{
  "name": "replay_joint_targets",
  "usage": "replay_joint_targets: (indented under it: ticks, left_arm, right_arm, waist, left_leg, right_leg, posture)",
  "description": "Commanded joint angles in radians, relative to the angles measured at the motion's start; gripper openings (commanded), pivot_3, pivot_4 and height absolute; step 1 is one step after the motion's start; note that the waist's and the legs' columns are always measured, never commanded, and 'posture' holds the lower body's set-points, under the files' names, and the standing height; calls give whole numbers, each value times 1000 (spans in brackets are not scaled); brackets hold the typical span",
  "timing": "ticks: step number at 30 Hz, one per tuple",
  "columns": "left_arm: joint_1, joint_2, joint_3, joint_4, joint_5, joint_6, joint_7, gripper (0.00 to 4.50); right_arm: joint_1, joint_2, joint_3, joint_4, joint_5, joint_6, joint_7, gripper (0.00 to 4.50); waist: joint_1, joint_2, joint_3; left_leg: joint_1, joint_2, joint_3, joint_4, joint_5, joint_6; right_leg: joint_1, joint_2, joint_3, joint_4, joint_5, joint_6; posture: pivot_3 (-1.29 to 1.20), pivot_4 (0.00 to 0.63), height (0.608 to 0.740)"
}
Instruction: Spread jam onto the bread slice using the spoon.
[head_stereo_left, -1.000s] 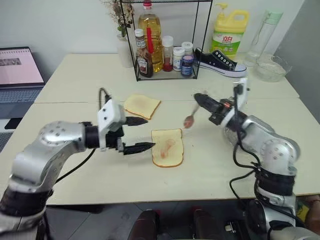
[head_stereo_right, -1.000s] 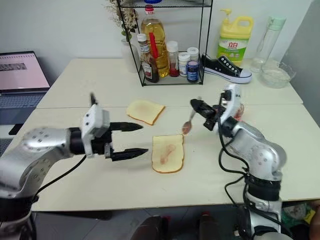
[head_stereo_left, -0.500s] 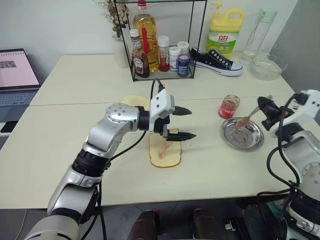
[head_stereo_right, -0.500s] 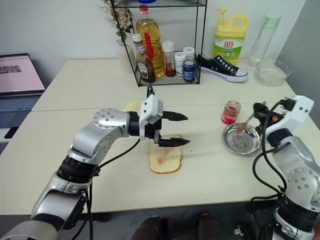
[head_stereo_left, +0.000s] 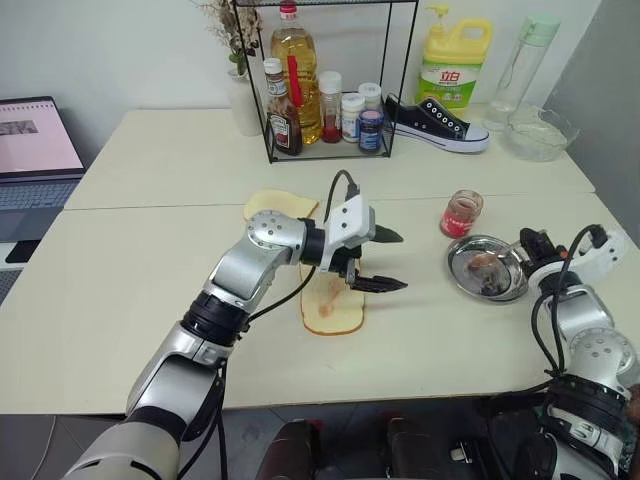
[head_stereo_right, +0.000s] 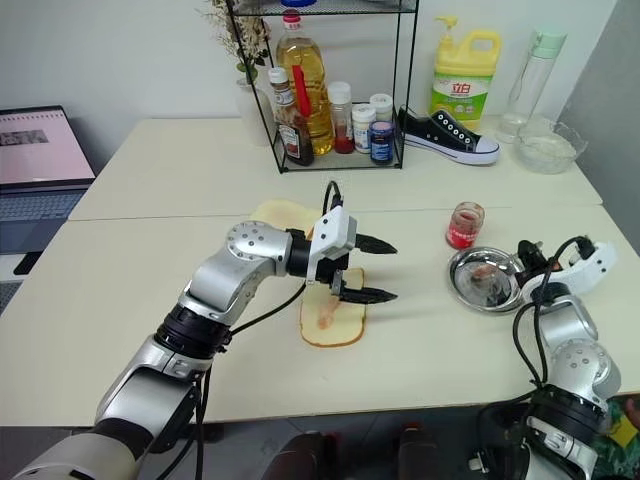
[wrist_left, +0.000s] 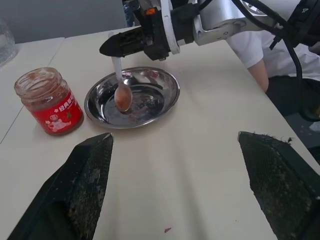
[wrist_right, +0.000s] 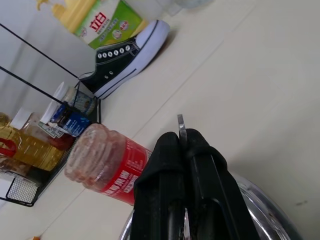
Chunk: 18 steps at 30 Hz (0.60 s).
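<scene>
My right gripper is holding the spoon's smeared end (wrist_left: 123, 97) within the steel dish's rim, so I keep lowering it until it rests on the dish's bottom (head_stereo_left: 487, 284), then let go.
The bread slice (head_stereo_left: 330, 315) lies at mid-table with a thin reddish jam smear on its face. My left gripper (head_stereo_left: 388, 260) hovers open just over the slice's right end, its fingers (wrist_left: 90, 175) wide apart and pointing toward the dish. My right gripper (head_stereo_left: 528, 245) is shut on the spoon handle (wrist_right: 180, 125). The spoon bowl (wrist_left: 122, 97), smeared red, hangs over the round steel dish (wrist_left: 170, 85). The glass jam jar (head_stereo_left: 462, 212) stands open beside the dish, behind it.
A plain second slice (head_stereo_left: 275, 205) lies behind the left arm. At the back stand a wire rack of bottles (head_stereo_left: 320, 90), a sneaker (head_stereo_left: 440, 125), a detergent jug (head_stereo_left: 447, 65) and a glass bowl (head_stereo_left: 540, 135). A laptop (head_stereo_left: 35, 135) sits far left. A person's white sleeve (wrist_left: 255, 47) shows past the table's right edge.
My right gripper carried the spoon from above the bread rightward and down to the steel dish. My left gripper swung right, from left of the slice to over its right end.
</scene>
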Motion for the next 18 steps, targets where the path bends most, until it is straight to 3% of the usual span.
replay_joint_targets:
  ticks: [1, 12, 15, 18]
  left_arm:
    - [-22, -12, 18, -14, 3, -23, -5, 4145]
    - [-41, -30, 27, 9, 8, -32, 1, 4145]
    - [-49, -36, 27, 20, 11, -37, 0, 4145]
    - [-58, -38, 29, 32, 14, -43, -2, 4145]
  right_arm:
    - [9, 9, -35, 13, 47, -44, 19, 43]
    - [42, -2, -100, 86, 121, -88, 0, 43]
    - [51, -8, -94, 87, 124, -83, 3, 720]
    - [50, -11, -111, 86, 139, -90, -14, 1744]
  waist:
    - [0, 0, 0]
    - [2, 0, 0]
    - [1, 0, 0]
    - [1, 0, 0]
  left_leg:
    - [0, 0, 0, 0, 0, 0]
    - [0, 0, 0, 0, 0, 0]
    - [0, 0, 0, 0, 0, 0]
    - [0, 0, 0, 0, 0, 0]
  right_leg:
    - [0, 0, 0, 0, 0, 0]
    - [1, 0, 0, 0, 0, 0]
    - [1, 0, 0, 0, 0, 0]
    - [1, 0, 0, 0, 0, 0]
  posture:
    - [0, 150, 740]
    - [0, 150, 740]
    - [0, 150, 740]
    - [0, 150, 740]
